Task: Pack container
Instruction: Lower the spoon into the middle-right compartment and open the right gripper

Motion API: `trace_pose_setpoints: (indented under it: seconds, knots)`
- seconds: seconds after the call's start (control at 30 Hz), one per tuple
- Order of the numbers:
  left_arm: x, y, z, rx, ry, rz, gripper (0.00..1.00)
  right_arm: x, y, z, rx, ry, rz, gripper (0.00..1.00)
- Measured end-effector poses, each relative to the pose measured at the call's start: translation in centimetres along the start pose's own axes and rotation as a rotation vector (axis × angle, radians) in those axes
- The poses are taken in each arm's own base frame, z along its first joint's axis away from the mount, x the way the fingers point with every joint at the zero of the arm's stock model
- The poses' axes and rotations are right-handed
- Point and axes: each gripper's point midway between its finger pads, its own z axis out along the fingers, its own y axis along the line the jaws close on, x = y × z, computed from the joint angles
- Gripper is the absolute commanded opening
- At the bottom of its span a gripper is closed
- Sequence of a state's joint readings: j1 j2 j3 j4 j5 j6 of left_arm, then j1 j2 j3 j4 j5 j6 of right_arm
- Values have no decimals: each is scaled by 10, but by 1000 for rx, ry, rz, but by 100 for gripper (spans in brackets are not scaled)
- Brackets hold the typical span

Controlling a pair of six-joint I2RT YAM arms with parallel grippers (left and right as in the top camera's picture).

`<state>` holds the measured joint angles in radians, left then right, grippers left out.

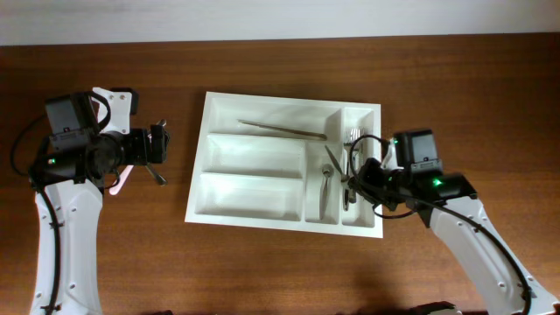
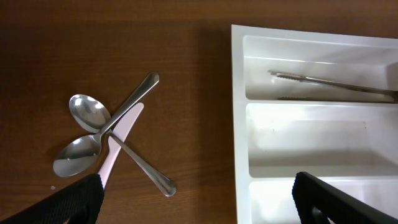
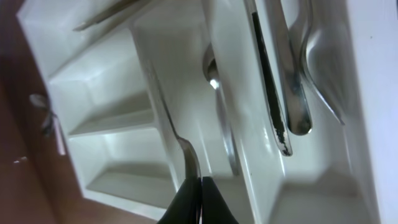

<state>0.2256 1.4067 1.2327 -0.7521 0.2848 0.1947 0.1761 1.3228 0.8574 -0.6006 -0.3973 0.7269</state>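
Observation:
My right gripper should move toward the spoon next, as the metal utensil's loose end (image 1: 329,148) is over the spoon's compartment (image 1: 327,172). It should let go once the whole utensil is inside.
The white cutlery tray (image 1: 254,188) lies mid-table; it also shows in the left wrist view (image 2: 239,124) and the right wrist view (image 3: 112,93). My right gripper (image 1: 348,173) (image 3: 200,193) is shut on the bowl end of a metal spoon (image 3: 177,134), held tilted over the left vertical compartment. A spoon (image 1: 324,188) (image 3: 222,124) lies in that compartment. A fork (image 1: 353,136) and other cutlery (image 3: 292,93) lie in the right one. A long utensil (image 1: 282,130) (image 2: 336,83) lies in the top compartment. My left gripper (image 1: 159,144) (image 2: 199,208) is open and empty, left of the tray.
Two crossed metal spoons (image 2: 115,134) and a pale pink knife (image 2: 118,146) lie on the wooden table left of the tray, under my left gripper. The pink knife also shows in the overhead view (image 1: 122,179). The two lower long compartments hold nothing.

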Motion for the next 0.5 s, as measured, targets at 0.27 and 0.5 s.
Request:
trace_pose_setpoints:
  seconds: [0.27,0.5]
  knots:
    - [0,0,0,0,0,0,99,0,-3,11,94,-52,-87,4]
    - [0,0,0,0,0,0,99,9,-13,41,157,6,-133,4]
